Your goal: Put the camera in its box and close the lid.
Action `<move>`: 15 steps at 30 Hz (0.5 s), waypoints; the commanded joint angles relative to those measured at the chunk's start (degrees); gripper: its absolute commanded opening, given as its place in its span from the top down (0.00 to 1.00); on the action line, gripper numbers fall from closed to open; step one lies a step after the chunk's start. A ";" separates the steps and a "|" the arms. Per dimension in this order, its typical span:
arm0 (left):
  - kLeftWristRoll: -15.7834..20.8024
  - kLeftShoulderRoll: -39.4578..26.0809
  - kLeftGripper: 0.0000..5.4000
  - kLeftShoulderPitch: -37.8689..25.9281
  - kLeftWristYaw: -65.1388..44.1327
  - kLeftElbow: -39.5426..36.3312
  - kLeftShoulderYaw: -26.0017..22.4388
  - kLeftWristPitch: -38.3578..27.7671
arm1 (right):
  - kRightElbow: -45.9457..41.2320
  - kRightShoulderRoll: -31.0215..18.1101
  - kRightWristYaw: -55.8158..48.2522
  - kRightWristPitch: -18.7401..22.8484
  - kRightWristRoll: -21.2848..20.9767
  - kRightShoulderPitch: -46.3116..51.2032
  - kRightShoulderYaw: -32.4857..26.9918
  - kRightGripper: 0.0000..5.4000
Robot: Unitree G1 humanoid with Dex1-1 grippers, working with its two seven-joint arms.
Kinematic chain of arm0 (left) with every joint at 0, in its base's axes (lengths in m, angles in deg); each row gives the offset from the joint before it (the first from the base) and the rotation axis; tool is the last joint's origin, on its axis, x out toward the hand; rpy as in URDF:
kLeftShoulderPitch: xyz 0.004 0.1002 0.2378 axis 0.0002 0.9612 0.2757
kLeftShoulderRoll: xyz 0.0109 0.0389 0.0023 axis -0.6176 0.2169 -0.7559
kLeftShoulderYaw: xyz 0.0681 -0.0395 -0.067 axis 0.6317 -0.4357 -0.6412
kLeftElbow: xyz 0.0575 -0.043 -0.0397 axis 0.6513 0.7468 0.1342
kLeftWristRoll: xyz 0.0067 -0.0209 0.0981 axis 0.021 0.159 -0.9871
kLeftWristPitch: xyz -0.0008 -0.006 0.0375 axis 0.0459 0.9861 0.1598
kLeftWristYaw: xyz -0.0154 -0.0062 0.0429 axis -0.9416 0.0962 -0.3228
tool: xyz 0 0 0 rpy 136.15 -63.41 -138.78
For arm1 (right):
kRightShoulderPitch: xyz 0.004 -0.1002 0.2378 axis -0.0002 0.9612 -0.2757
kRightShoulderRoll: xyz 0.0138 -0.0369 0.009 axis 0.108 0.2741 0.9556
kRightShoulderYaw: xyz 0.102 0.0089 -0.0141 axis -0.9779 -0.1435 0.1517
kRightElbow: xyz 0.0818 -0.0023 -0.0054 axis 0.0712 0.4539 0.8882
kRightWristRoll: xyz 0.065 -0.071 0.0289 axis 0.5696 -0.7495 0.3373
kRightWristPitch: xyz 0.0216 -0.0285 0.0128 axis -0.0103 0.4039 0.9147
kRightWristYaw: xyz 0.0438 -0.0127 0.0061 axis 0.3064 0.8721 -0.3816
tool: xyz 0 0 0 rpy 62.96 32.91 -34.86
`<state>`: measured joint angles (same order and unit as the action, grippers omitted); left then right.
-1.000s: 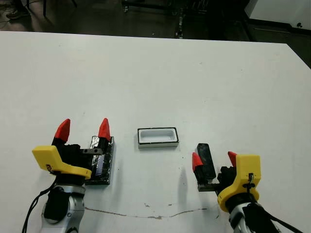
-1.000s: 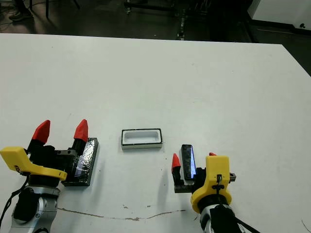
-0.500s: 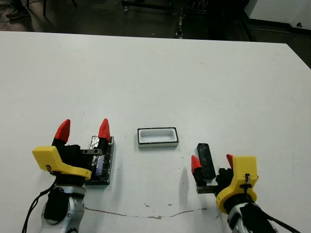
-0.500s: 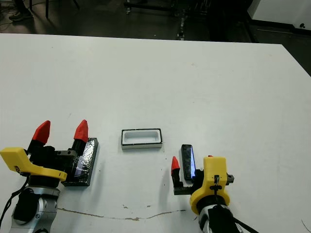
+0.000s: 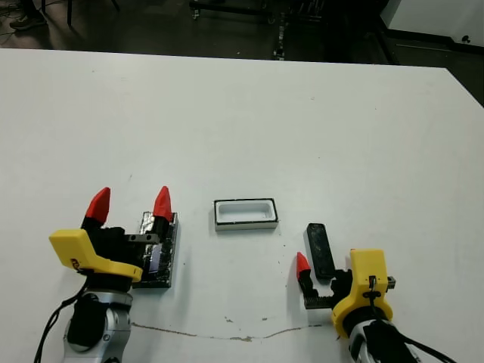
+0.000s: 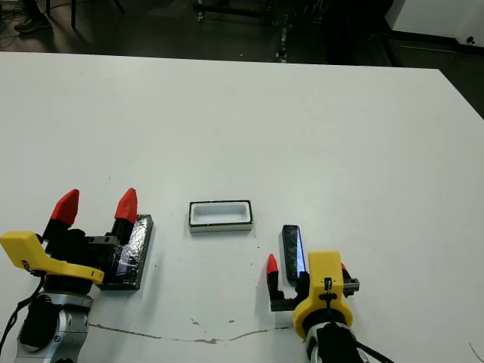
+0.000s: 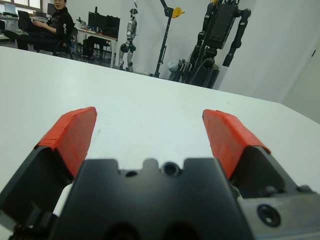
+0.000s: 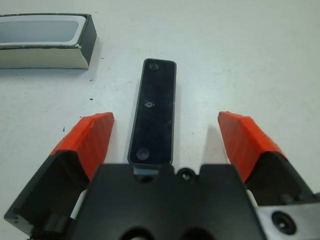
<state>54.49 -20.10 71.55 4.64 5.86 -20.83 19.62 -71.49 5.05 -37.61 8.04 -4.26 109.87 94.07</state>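
My gripper will lower the camera (image 5: pixel 321 251) into the long white hollow in the box (image 5: pixel 246 210). The camera will sink in flat there because the hollow matches its slim shape.
The camera (image 5: pixel 320 249) is a slim glossy black bar lying flat on the white table, right of the box (image 5: pixel 245 223), a small white tray with a dark rim. My right gripper (image 8: pixel 167 125) is open, its red fingers (image 8: pixel 95 132) on either side of the camera's near end without touching it. The lid (image 5: pixel 166 253), a glossy black slab with silvery patches, lies left of the box. My left gripper (image 5: pixel 130 203) is open above the lid's left edge, with nothing between its fingers.
A thin dark crack line (image 5: pixel 242 336) runs across the table near its front edge. Beyond the table's far edge, a person (image 7: pixel 55 25) sits at a desk and robot stands (image 7: pixel 220 40) rise along the wall.
My right gripper has moved down toward the table and turned, so its yellow body now covers its right finger. Camera, box, lid and left arm have not moved.
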 commanded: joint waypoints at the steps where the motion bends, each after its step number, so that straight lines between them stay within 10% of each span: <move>1: 0.01 -0.62 0.00 0.52 -0.71 0.11 0.04 0.43 | 1.39 -0.25 -0.01 -1.37 -0.57 0.86 -0.07 0.00; 15: 0.46 -0.56 0.00 0.77 -1.00 -0.05 0.03 0.40 | 0.67 1.07 -0.52 1.74 0.47 0.42 -0.78 0.23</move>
<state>55.06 -20.29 71.83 3.97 5.86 -20.83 19.62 -70.94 6.16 -38.13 7.92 -3.95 109.95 93.95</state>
